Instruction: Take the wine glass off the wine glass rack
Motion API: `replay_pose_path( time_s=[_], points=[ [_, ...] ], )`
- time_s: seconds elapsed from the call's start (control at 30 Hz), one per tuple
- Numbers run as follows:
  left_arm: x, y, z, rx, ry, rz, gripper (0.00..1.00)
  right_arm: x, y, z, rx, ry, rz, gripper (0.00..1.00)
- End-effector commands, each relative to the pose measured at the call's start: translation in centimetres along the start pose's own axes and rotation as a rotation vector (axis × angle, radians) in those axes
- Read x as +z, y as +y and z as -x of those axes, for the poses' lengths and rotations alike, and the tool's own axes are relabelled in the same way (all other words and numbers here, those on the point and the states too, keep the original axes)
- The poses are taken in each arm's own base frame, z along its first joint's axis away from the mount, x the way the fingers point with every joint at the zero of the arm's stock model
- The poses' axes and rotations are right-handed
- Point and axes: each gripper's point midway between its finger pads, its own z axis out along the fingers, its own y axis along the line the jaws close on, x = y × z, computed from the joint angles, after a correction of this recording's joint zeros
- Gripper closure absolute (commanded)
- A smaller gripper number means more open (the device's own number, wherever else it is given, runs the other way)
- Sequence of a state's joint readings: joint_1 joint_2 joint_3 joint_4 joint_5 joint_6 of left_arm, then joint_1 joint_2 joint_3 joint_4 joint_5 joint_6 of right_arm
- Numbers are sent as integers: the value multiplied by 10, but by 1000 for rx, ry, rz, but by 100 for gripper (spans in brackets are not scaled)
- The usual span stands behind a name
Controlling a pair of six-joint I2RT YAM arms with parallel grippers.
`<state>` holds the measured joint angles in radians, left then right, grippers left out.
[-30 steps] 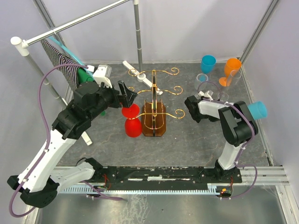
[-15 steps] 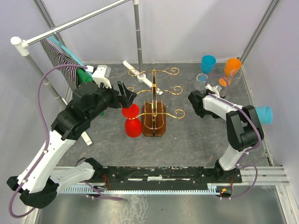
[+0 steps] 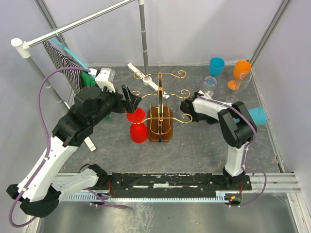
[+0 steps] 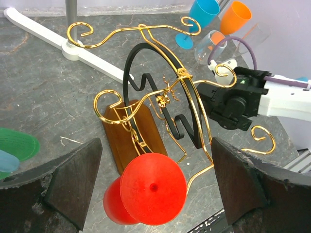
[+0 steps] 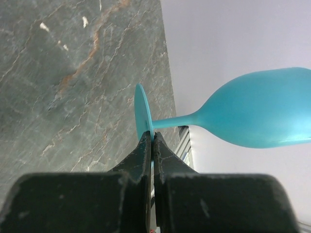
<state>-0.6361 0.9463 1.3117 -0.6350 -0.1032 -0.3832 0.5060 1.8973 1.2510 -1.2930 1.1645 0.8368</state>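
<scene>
The teal wine glass's foot (image 5: 142,110) faces the open table surface (image 5: 56,138) and the glass's bowl points up, so the robot's right gripper should keep going down until the glass's foot touches down, then let go.
The wine glass rack (image 3: 161,127), gold wire on a brown wooden base, stands mid-table. A red wine glass (image 3: 138,131) hangs upside down from its left arm. In the left wrist view the red wine glass (image 4: 153,187) shows its round foot toward the camera. My left gripper (image 3: 130,99) is open just left of the rack, with its fingers (image 4: 73,187) wide on either side of that foot and not touching it. My right gripper (image 5: 153,135) is shut on the foot rim of a teal wine glass (image 5: 262,114), held sideways near the table's right edge (image 3: 258,115).
Teal (image 3: 216,65), orange (image 3: 240,72) and clear (image 3: 210,85) glasses stand at the back right. A grey pole frame (image 3: 73,25) with a striped cloth (image 3: 63,63) fills the back left; its white foot (image 3: 148,80) lies behind the rack. The right arm's black joint (image 3: 187,108) is close to the rack's right scroll.
The right arm has swung its black joint left toward the rack, and the teal glass has shifted slightly left. The left arm and red glass have not moved.
</scene>
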Motion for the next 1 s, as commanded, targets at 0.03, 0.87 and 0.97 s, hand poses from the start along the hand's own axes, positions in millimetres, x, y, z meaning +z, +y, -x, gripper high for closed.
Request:
replay_pose_path(
  time_s=[0.03, 0.87, 0.97],
  points=[
    [-10, 2, 13, 51, -50, 2, 1, -8, 5, 0, -12, -14, -19, 100],
    [-14, 2, 18, 61, -63, 4, 1, -19, 71, 5, -241, -6, 33, 99],
    [-15, 2, 20, 61, -68, 4, 1, -19, 74, 5, -262, -4, 27, 99]
  ],
)
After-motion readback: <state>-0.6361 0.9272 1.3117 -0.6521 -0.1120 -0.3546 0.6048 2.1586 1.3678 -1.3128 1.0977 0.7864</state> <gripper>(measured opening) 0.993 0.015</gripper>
